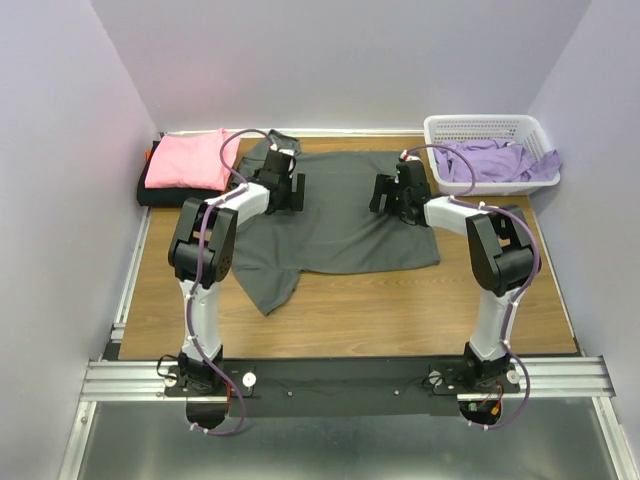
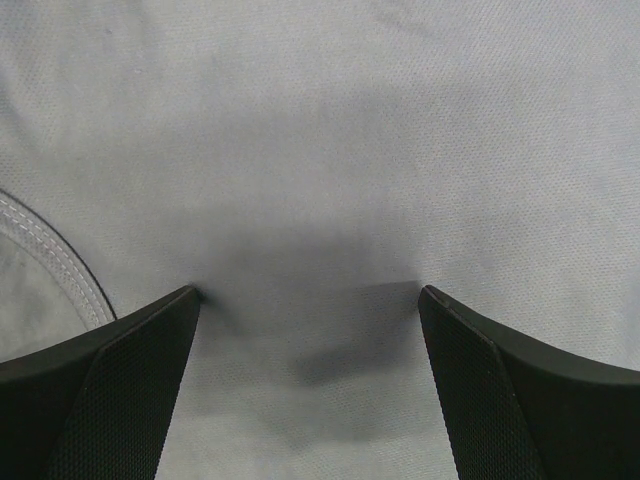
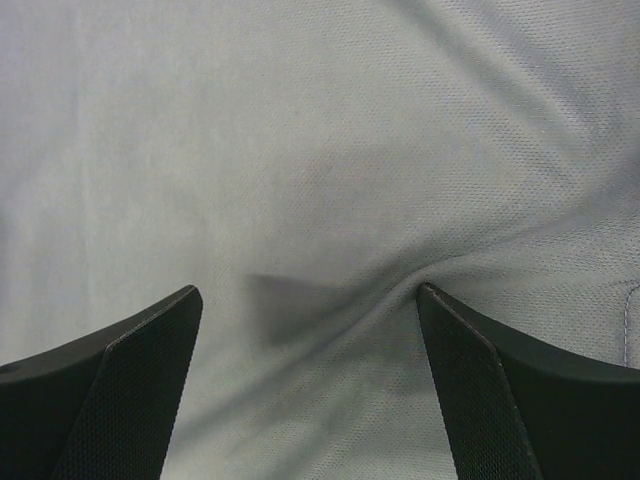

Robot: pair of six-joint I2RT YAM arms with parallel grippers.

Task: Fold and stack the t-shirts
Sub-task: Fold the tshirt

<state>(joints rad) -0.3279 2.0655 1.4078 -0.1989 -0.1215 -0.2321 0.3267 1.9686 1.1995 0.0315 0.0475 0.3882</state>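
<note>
The grey t-shirt's near sleeve (image 1: 263, 282) pokes out beyond the t-shirt's side. Next, my left gripper leaves the flat cloth, grabs the sleeve's end (image 1: 279, 300) and folds it in.
A dark charcoal grey t-shirt (image 1: 335, 220) lies spread on the wooden table. My left gripper (image 1: 288, 190) is open and pressed down on its left shoulder area; grey cloth (image 2: 320, 180) fills its wrist view between the fingertips (image 2: 150, 340). My right gripper (image 1: 392, 195) is open and pressed on the shirt's hem area; the cloth (image 3: 300, 150) puckers into a crease at its right fingertip (image 3: 450, 330). A folded pink t-shirt (image 1: 188, 158) lies on a folded black one (image 1: 160, 192) at the far left. Lavender t-shirts (image 1: 490, 160) fill the basket.
A white lattice basket (image 1: 480, 128) stands at the far right corner. Lilac walls close in the table on three sides. Bare wood (image 1: 400, 310) shows in front of the grey shirt, and a sleeve (image 1: 270, 285) reaches toward the near left.
</note>
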